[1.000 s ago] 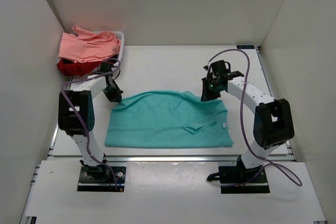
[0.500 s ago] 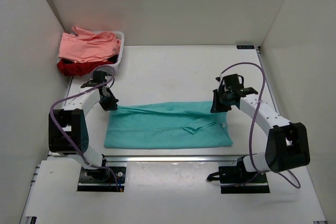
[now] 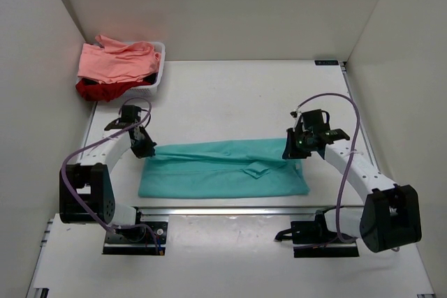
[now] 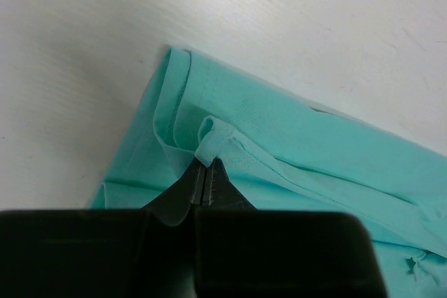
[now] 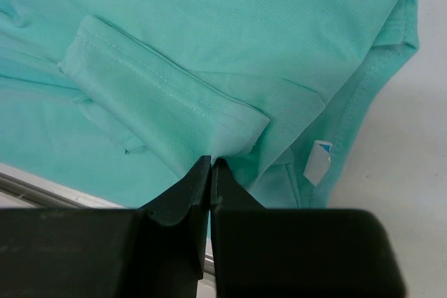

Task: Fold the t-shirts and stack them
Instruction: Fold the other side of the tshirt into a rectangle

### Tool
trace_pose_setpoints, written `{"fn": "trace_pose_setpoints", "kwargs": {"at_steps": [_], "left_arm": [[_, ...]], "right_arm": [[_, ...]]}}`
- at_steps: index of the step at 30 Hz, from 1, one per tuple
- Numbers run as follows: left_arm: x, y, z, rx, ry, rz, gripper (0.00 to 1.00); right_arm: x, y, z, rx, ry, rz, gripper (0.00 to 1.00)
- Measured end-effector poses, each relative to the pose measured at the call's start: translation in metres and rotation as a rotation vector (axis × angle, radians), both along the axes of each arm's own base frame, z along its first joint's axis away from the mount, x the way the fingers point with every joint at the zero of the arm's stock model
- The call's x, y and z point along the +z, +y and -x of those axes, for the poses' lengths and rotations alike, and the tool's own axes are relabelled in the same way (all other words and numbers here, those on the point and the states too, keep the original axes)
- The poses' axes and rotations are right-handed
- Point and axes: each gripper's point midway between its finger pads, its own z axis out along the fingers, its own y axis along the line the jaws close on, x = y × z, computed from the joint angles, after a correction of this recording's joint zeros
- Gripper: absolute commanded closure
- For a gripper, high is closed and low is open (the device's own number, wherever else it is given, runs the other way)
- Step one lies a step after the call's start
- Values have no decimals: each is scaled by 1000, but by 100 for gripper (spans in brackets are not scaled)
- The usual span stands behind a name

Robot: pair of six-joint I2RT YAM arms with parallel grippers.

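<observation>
My right gripper needs to swing the collar end (image 3: 301, 172) toward the back before the next fold, because the teal t-shirt (image 3: 209, 178) is lying lengthwise along the metal rail.
The teal t-shirt (image 3: 223, 169) lies on the table near the front edge, its far part folded over toward the front. My left gripper (image 3: 145, 149) is shut on the shirt's far left edge; in the left wrist view (image 4: 204, 165) a fold of teal cloth (image 4: 293, 137) is pinched between the fingertips. My right gripper (image 3: 292, 151) is shut on the far right edge; the right wrist view (image 5: 211, 162) shows the cloth (image 5: 209, 47) and a folded sleeve (image 5: 160, 95) at the tips. The salmon pink shirt (image 3: 115, 59) lies over the dark red shirt (image 3: 98, 89) at the back left.
The white plastic basket (image 3: 160, 73) holds the pink and red shirts in the back left corner. White walls close in the left, back and right. A metal rail (image 3: 230, 210) runs along the table's front edge. A white tag (image 5: 318, 158) shows at the shirt's collar.
Both grippers have moved toward the front with the shirt's far edge, folding the teal shirt into a narrower band. Both stay shut on the cloth.
</observation>
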Motion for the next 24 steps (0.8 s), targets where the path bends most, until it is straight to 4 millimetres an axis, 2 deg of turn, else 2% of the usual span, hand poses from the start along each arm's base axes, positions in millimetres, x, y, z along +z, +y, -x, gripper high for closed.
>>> {"fn": "trace_pose_setpoints", "kwargs": {"at_steps": [3,4,6,8,9,11,14,15,16,20,22,24], "left_arm": [[-2,0,5,3,6,-3,94],[-2,0,5,6,4,-4,87],[-2,0,9,11,3,-5,64],[-2,1,12,22,5,-3,58],[-1,1,13,27,5,-1,51],[3,1,13,36,-7,1,44],[17,-1,3,49,-44,8,42],[23,-2,-3,48,-63,9,44],[32,-4,-11,46,-91,13,48],[52,-20,-36,8,-167,20,51],[46,-29,-39,-20,-156,19,52],[31,-36,-38,-42,-111,15,53]], "right_arm": [[0,0,9,3,-6,-8,100],[-1,0,14,4,-2,-12,100],[-3,0,22,6,7,-23,100],[-5,1,31,3,22,-33,99],[-7,2,37,5,34,-35,93],[-7,6,49,10,65,-38,67],[-5,9,59,3,93,-45,45],[-4,9,61,-9,103,-47,42],[-3,7,62,-25,109,-38,42],[3,2,50,-78,106,-15,46],[0,2,43,-96,119,-2,48],[-11,3,38,-103,150,19,55]]}}
